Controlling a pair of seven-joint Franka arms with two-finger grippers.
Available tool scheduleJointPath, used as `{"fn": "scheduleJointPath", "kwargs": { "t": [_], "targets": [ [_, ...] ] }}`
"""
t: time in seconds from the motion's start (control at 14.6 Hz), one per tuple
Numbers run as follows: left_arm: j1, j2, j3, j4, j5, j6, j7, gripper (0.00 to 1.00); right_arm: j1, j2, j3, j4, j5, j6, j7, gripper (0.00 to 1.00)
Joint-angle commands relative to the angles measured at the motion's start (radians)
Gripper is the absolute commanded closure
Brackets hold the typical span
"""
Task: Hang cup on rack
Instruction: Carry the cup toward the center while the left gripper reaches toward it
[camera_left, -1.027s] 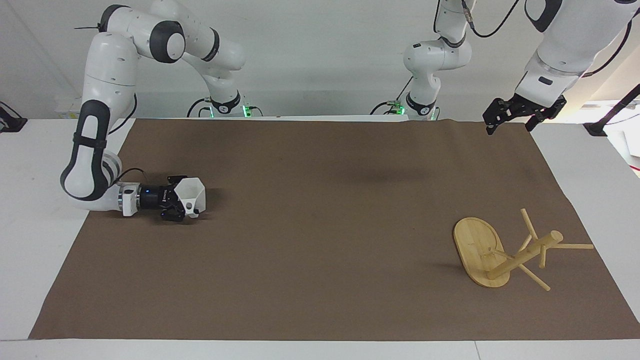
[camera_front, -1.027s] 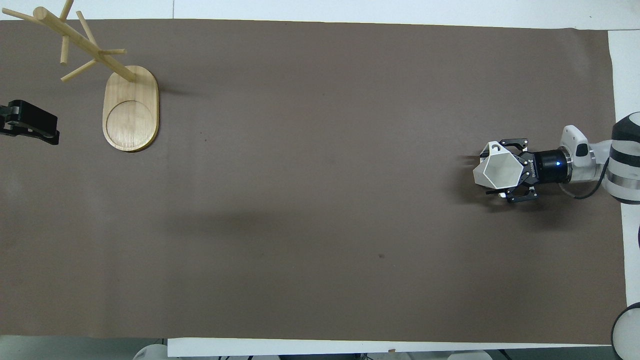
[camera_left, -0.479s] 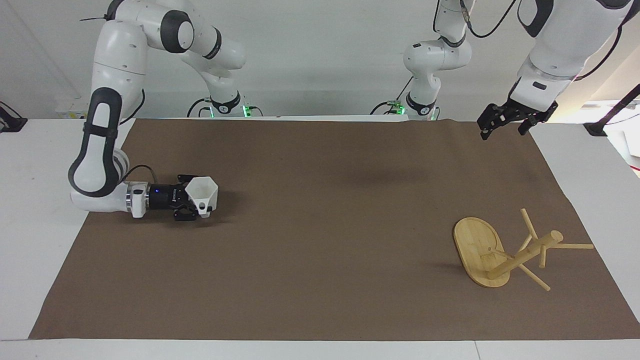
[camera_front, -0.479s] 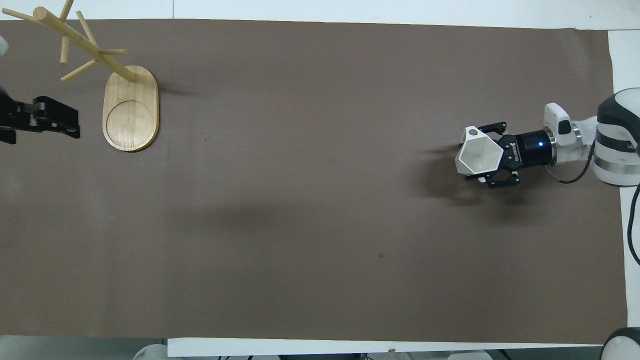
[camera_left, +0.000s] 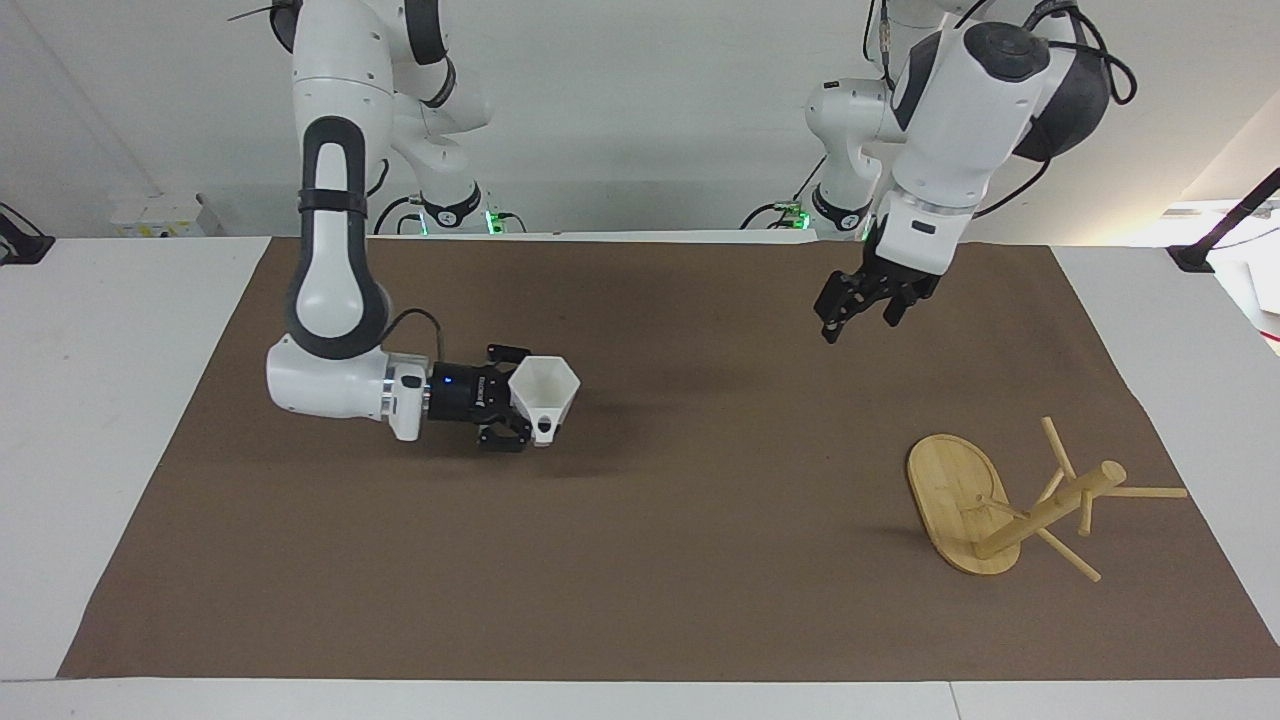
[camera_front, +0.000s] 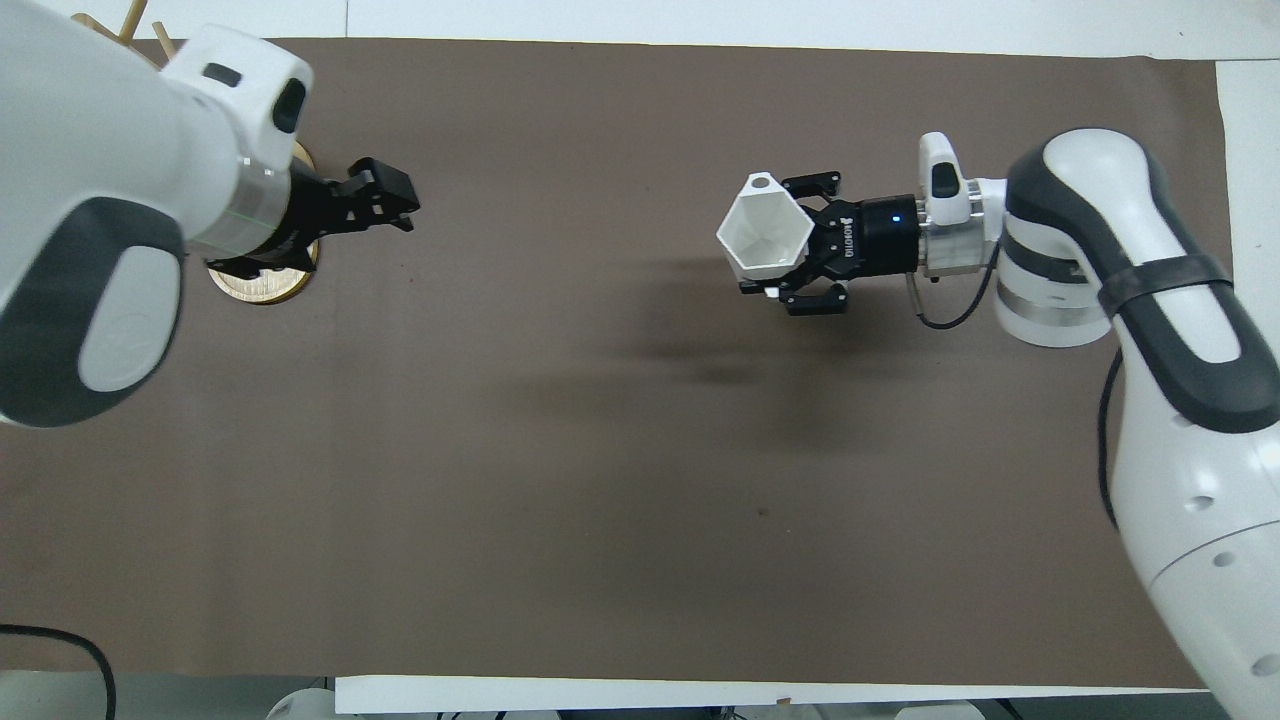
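The rack is on my left gripper's side, a long way from my right gripper. My left gripper should grip the cup by its rim before it hangs the cup.
The white faceted cup is held in my right gripper, which is shut on it and carries it low over the middle of the brown mat, mouth up and handle outward. It also shows in the overhead view with the right gripper. The bamboo rack stands on its oval base toward the left arm's end of the table. My left gripper hangs open and empty above the mat, apart from the rack. In the overhead view the left gripper and its arm cover most of the rack.
A brown mat covers most of the white table. Nothing else lies on it. The left arm's bulk fills the corner of the overhead view over the rack.
My right gripper has carried the cup from the right arm's end toward the middle of the mat. My left gripper has swung in from the table's edge over the mat and dropped lower.
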Motion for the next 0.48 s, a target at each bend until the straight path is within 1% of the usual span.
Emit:
{"fn": "scheduleJointPath", "kwargs": {
  "t": [0.0,0.07,0.14,0.27,0.34,0.41],
  "targets": [
    [-0.102,0.168,0.015,0.197,-0.008,0.001,-0.159,0.01,0.108,-0.019,-0.006,-0.003,0.088,0.126,0.056,0.74],
    [-0.136,0.212,0.017,0.234,-0.007,0.008,-0.208,0.01,0.143,-0.027,-0.006,-0.003,0.114,0.172,0.066,0.74],
    [-0.157,0.237,0.015,0.249,-0.004,0.033,-0.231,0.01,0.182,-0.03,-0.006,-0.005,0.14,0.212,0.081,0.74],
    [-0.178,0.246,0.013,0.246,-0.01,0.053,-0.235,0.01,0.222,-0.028,-0.006,-0.005,0.168,0.264,0.086,0.74],
    [-0.179,0.246,0.013,0.239,-0.01,0.065,-0.235,0.03,0.226,-0.028,-0.006,-0.005,0.173,0.269,0.086,0.74],
    [-0.179,0.246,0.012,0.213,-0.012,0.077,-0.232,0.09,0.226,-0.028,-0.006,-0.005,0.173,0.27,0.086,0.74]
  ]
}}
